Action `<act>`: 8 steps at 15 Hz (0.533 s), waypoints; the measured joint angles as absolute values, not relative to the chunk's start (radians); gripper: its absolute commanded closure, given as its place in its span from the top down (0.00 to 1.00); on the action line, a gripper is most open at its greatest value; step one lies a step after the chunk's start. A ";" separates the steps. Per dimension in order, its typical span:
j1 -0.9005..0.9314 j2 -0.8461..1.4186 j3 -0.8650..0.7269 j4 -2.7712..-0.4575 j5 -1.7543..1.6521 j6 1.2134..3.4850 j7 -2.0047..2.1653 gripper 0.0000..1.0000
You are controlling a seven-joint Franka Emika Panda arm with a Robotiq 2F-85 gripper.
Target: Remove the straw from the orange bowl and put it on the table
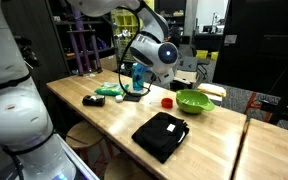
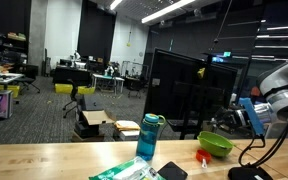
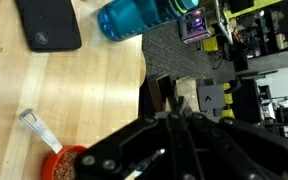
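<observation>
I should swing back, point down and put the straw on the open wood (image 3: 89, 88) beside the phone, because my gripper is slanted past the table's edge (image 3: 141, 75) over the carpet.
The small orange bowl (image 3: 64, 166) sits on the pale wood table (image 3: 84, 90), at the lower left of the wrist view. A flat silvery handle (image 3: 36, 130) leans out of it with its far end on the wood. The bowl also shows in both exterior views (image 1: 167, 102) (image 2: 202, 156). My gripper (image 3: 177, 106) hangs over the far edge of the table, close beside the bowl. Its fingers are closed at the tips with a clear straw held between them. In an exterior view my gripper (image 2: 254, 116) is raised, to the right of the green bowl.
A blue bottle (image 1: 137, 78) (image 2: 149, 137) (image 3: 139, 15) stands near the arm. A green bowl (image 1: 194, 100) (image 2: 216, 144), a black cloth (image 3: 49, 25) (image 2: 171, 171), a green packet (image 1: 109, 91) and a black pouch (image 1: 161, 135) lie on the table.
</observation>
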State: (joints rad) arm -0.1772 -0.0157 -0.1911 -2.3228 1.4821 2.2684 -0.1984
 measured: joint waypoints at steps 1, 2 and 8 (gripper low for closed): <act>-0.186 -0.012 -0.200 -2.323 1.492 2.248 -0.210 0.01; -0.195 -0.007 -0.208 -2.323 1.500 2.229 -0.219 0.01; -0.208 0.029 -0.216 -2.324 1.511 2.168 -0.226 0.01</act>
